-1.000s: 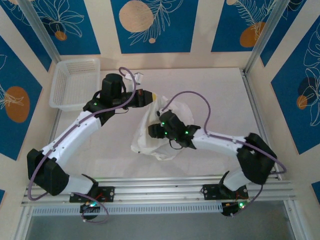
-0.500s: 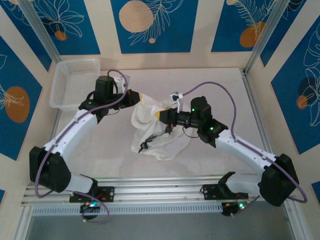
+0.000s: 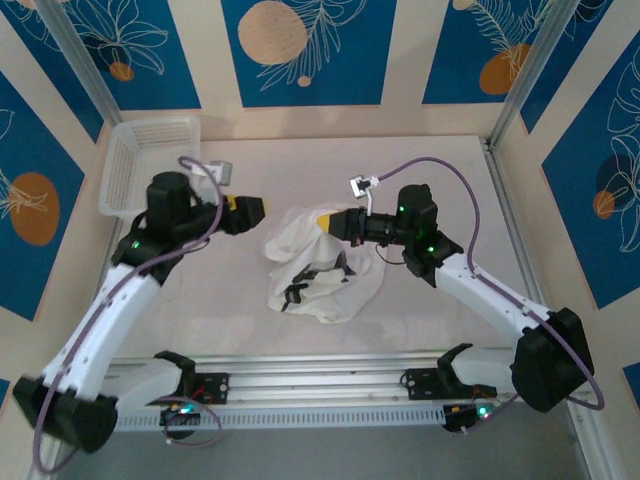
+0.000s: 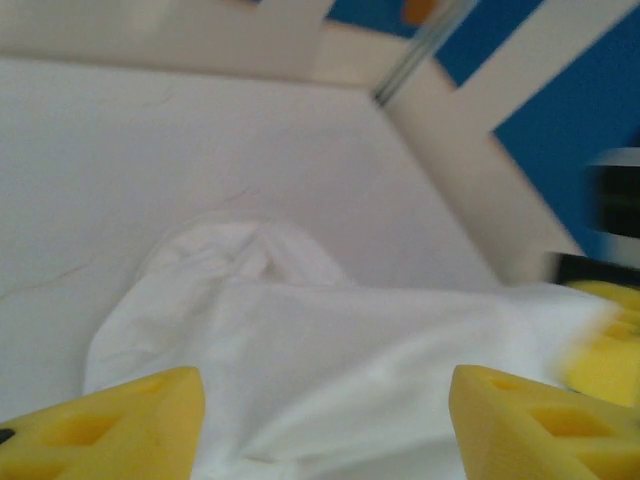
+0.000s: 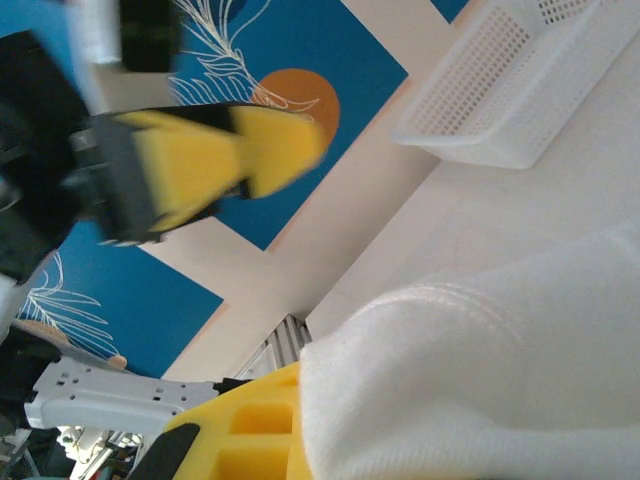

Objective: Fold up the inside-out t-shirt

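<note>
The t-shirt hangs down in slack folds (image 3: 308, 250) below my right gripper, so I expect the t-shirt's near part (image 3: 335, 303) to stay lying when I lift the t-shirt's far edge.
The inside-out t-shirt (image 3: 318, 275) is a bunched white heap at mid-table, with dark patches across its middle. My right gripper (image 3: 327, 222) is shut on the shirt's far upper edge and holds it lifted. In the right wrist view the white cloth (image 5: 500, 380) drapes over one yellow finger (image 5: 245, 430). My left gripper (image 3: 250, 212) hangs open just left of the shirt, apart from it. Its yellow fingertips (image 4: 115, 420) stand wide apart, with the shirt (image 4: 330, 340) lying beyond them.
A white mesh basket (image 3: 150, 165) sits at the far left corner, also seen as the basket (image 5: 530, 80) from the right wrist. Metal frame posts (image 3: 520, 90) rise at the back corners. Bare table (image 3: 440, 180) surrounds the shirt.
My left gripper has opened, let go of the shirt and drawn back to the left. My right gripper has shut on the shirt's upper edge and holds it up.
</note>
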`<state>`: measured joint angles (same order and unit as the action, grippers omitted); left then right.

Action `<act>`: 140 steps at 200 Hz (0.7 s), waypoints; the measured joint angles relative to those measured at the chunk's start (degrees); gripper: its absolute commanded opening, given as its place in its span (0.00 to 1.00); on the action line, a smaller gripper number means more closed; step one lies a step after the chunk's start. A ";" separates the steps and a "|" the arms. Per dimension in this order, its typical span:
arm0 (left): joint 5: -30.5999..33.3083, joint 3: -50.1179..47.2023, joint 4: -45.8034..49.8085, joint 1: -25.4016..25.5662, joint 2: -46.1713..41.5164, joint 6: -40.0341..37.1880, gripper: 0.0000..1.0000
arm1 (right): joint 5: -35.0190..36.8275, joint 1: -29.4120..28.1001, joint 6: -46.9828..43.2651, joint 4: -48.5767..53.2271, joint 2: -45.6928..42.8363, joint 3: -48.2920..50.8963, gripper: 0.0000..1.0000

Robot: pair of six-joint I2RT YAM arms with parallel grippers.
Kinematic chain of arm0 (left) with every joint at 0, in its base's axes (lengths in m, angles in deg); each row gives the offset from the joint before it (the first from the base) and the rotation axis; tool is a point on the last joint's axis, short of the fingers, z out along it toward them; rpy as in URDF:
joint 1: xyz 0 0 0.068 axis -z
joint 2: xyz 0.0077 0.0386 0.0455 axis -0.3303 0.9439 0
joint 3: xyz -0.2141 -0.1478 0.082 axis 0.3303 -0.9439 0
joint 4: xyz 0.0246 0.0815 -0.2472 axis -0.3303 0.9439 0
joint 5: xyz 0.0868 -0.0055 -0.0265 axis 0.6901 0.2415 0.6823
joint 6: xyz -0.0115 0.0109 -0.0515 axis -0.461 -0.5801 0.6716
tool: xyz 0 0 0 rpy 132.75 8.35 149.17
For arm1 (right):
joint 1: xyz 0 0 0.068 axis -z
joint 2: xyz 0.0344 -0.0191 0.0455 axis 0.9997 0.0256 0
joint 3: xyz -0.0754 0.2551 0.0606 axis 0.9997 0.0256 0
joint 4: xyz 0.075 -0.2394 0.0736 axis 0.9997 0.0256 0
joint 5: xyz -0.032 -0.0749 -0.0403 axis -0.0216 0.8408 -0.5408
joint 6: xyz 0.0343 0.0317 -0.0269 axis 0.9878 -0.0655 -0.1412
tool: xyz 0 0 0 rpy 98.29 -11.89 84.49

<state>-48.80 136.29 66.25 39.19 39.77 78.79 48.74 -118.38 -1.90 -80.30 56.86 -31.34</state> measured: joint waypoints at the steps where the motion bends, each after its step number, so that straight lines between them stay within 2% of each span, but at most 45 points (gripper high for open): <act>1: -0.13 -0.15 -0.07 0.04 -0.28 -0.09 0.56 | 0.00 0.00 0.07 0.00 0.04 0.00 0.00; 21: -3.23 -4.09 -1.44 1.60 -5.44 -1.18 0.47 | -0.39 0.09 0.52 -0.07 1.46 -0.02 0.00; 39: -5.09 -7.34 -3.32 3.06 -5.49 -1.60 0.46 | -0.63 0.09 0.70 -0.02 2.12 -0.09 0.00; 84: -6.36 -12.59 -8.44 9.14 3.28 -2.69 0.49 | -0.79 -0.57 0.70 1.27 2.12 -2.27 0.00; 140: -4.26 -13.05 -15.21 9.60 13.14 -5.18 0.58 | 0.17 -1.40 0.72 3.45 2.12 -3.41 0.00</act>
<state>-53.06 123.24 51.04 48.78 52.91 73.61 48.92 -119.78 -1.18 -76.85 58.98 -34.75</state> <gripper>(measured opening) 0.577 0.069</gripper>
